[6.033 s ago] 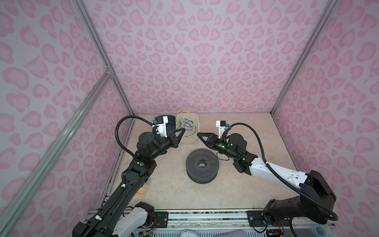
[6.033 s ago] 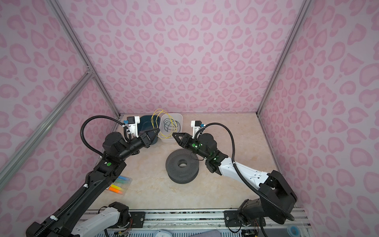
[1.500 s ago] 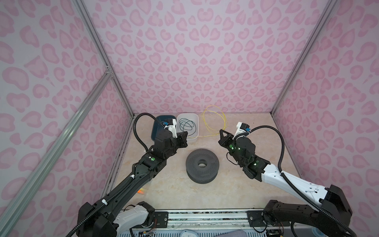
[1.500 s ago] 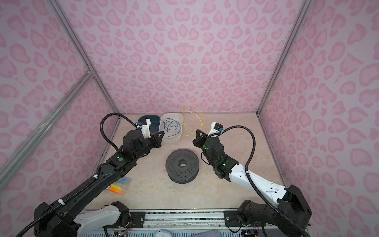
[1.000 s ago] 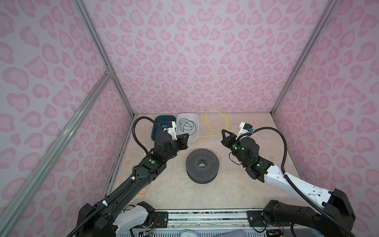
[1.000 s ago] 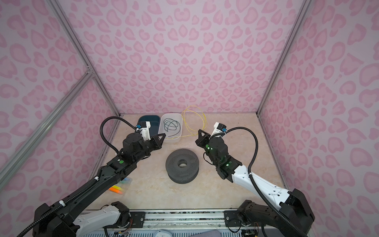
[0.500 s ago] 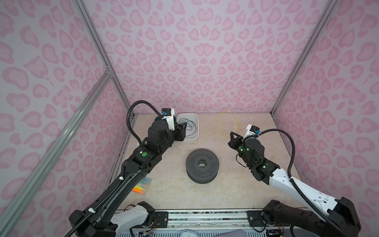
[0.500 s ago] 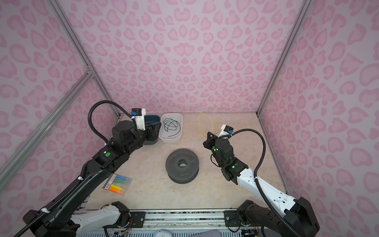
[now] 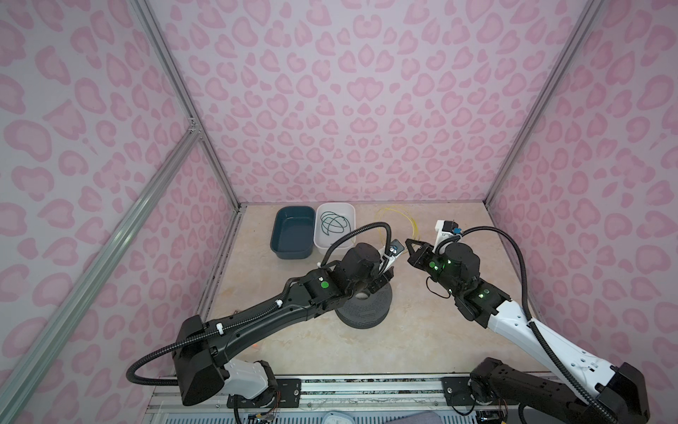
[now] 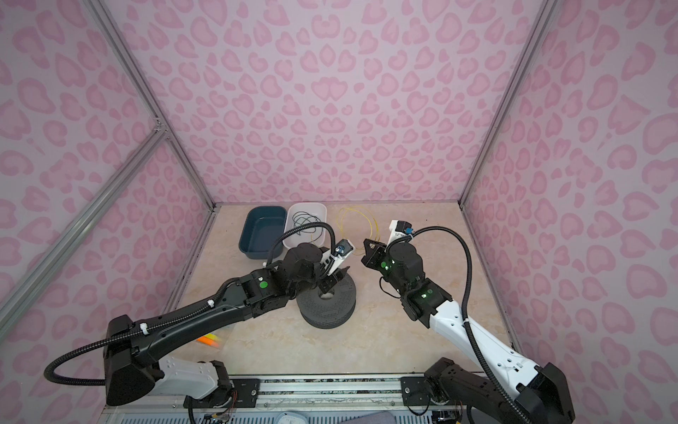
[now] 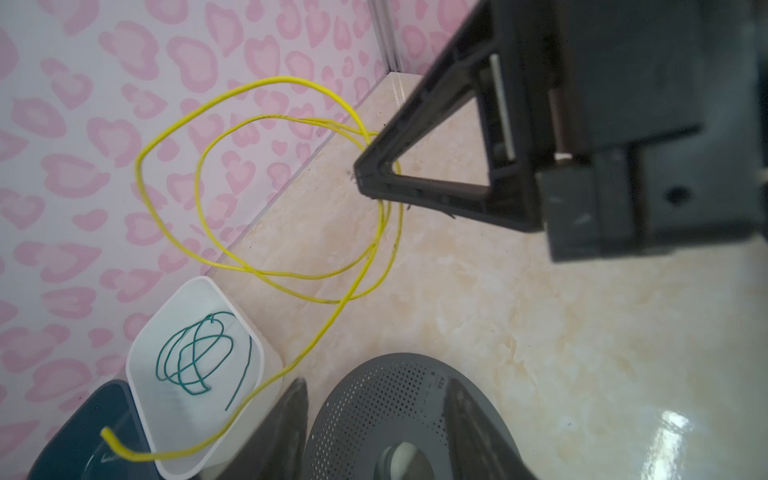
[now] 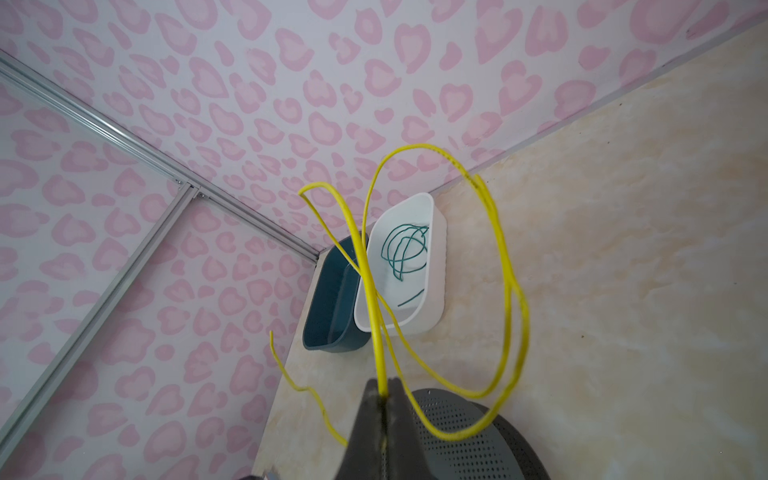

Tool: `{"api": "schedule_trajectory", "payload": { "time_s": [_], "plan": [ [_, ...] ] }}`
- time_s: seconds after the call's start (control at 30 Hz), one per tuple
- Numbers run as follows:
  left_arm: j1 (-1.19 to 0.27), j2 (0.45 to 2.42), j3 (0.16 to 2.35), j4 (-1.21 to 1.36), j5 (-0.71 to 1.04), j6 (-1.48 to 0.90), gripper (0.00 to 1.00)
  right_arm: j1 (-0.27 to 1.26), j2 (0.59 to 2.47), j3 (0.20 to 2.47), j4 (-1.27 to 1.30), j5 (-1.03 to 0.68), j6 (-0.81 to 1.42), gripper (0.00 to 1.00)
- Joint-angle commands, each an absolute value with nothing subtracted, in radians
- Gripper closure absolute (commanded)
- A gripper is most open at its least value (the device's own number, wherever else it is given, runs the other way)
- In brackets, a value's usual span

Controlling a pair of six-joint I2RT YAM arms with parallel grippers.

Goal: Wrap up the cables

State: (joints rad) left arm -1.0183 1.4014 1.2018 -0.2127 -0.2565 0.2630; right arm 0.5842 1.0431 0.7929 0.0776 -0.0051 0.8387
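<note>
The yellow cable [image 11: 314, 342] will pull out into a long piece when the robot's left gripper pulls, because the cable loops cross loosely [image 11: 256, 271].
The yellow cable [image 9: 414, 227] [image 12: 375, 332] hangs in loose loops from my right gripper [image 9: 407, 241] [image 10: 365, 242] [image 12: 384, 380], which is shut on one strand, above the table to the right of the white bin. The left wrist view shows those loops [image 11: 266, 82] and the right gripper's tip. The green cable [image 9: 334, 224] [image 11: 195, 357] lies coiled inside the white bin. My left gripper [image 9: 381, 281] [image 10: 332, 282] [image 11: 376, 386] is open and empty just above the grey perforated spool [image 9: 363, 312] [image 11: 374, 415], its fingers either side of the centre hole.
A white bin [image 9: 353, 227] and an empty dark blue bin [image 9: 291, 235] stand side by side at the back wall. Bright markers [image 10: 209, 339] lie under the left arm near the left wall. Patterned walls close in the table on three sides.
My left arm has swung from the bins to above the spool, and its gripper has opened. The right gripper has kept its hold on the yellow cable and moved to the right.
</note>
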Motion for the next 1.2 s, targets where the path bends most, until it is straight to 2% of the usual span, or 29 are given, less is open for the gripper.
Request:
{"api": "schedule_trajectory", "payload": {
  "time_s": [0.0, 0.2, 0.43, 0.5, 0.53, 0.77, 0.9, 1.17],
  "plan": [
    [-1.025, 1.428, 1.186, -0.054, -0.309, 0.394, 0.45, 0.584, 1.03, 0.786, 0.065, -0.05, 0.851, 1.0],
    [-1.027, 1.485, 1.18, 0.035, -0.346, 0.438, 0.49, 0.584, 1.013, 0.779, 0.045, -0.08, 0.867, 1.0],
    [-1.03, 1.513, 1.174, 0.078, -0.362, 0.453, 0.62, 0.583, 0.987, 0.772, 0.028, -0.095, 0.871, 1.0],
    [-1.031, 1.518, 1.17, 0.084, -0.366, 0.463, 0.63, 0.583, 0.984, 0.771, 0.023, -0.098, 0.871, 1.0],
    [-1.031, 1.52, 1.169, 0.085, -0.368, 0.467, 0.66, 0.583, 0.981, 0.769, 0.022, -0.101, 0.873, 1.0],
    [-1.037, 1.534, 1.166, 0.085, -0.358, 0.492, 0.68, 0.582, 0.973, 0.765, 0.019, -0.112, 0.882, 1.0],
    [-1.041, 1.546, 1.173, 0.079, -0.348, 0.504, 0.73, 0.583, 0.973, 0.767, 0.014, -0.116, 0.883, 1.0],
    [-1.06, 1.558, 1.176, 0.085, -0.379, 0.517, 0.96, 0.583, 0.973, 0.776, 0.0, -0.12, 0.875, 1.0]
  ]
}}
